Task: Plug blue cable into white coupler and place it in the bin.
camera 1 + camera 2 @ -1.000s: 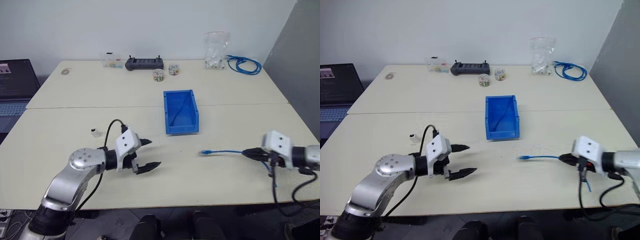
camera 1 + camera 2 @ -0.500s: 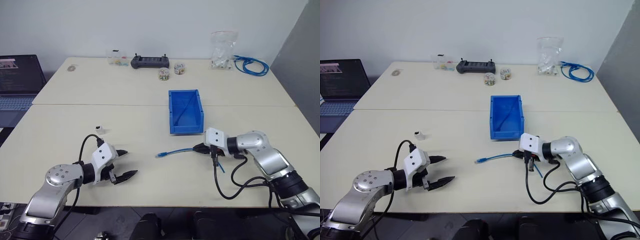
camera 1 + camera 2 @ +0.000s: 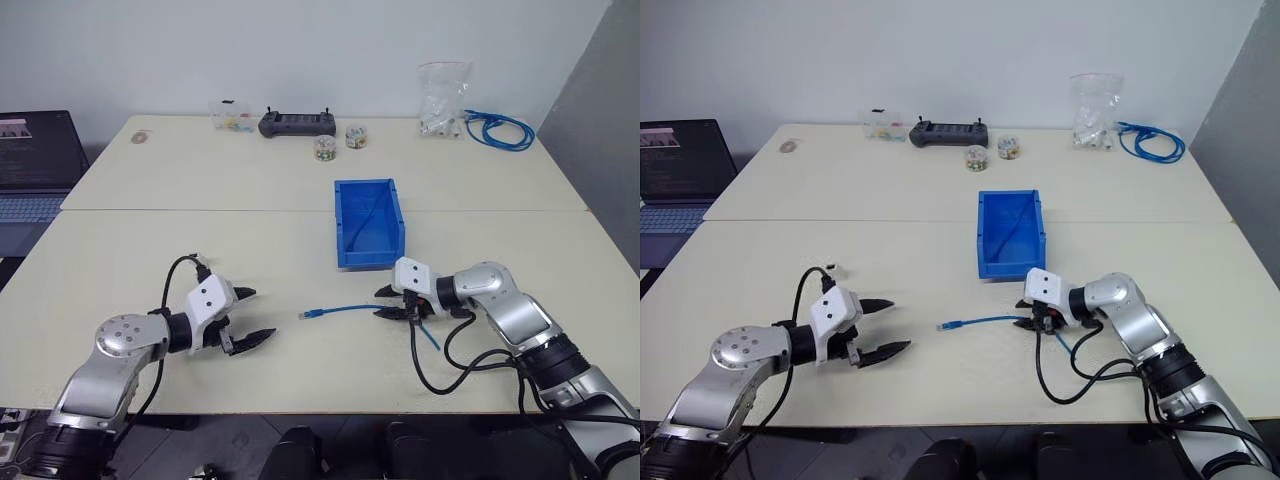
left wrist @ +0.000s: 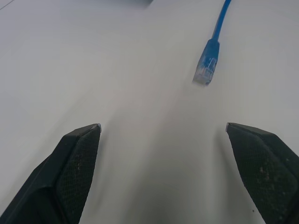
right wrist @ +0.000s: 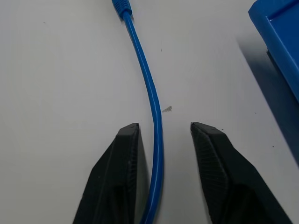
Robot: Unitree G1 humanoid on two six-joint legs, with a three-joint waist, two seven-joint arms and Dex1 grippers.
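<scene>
The cable's loose end [image 3: 430,338] will stick out in a springy arc when I lift and turn it, because the blue cable [image 3: 350,308] keeps a smooth, shallow curve.
The blue cable [image 3: 345,308] lies on the table in front of the bin [image 3: 368,256], its clear plug [image 4: 206,70] pointing toward my left gripper. My right gripper [image 3: 381,303] is low over the table near the cable's middle. It is open, and the strand [image 5: 149,93] runs loose between its two fingers. My left gripper [image 3: 263,313] hovers wide open a short way from the plug, holding nothing. The white coupler [image 3: 830,269] sits on the table beyond my left arm, apart from both grippers.
A laptop [image 3: 30,160] stands at the far left. Along the back edge are a small clear box [image 3: 230,115], a black controller [image 3: 297,123], two small jars [image 3: 335,143], a plastic bag [image 3: 440,100] and a coiled blue cable bundle [image 3: 495,128]. My right arm's black wire [image 3: 450,358] loops on the table.
My right arm has swung in from the right with the blue cable, lowered it in front of the bin and opened its fingers. The camera view has shifted.
</scene>
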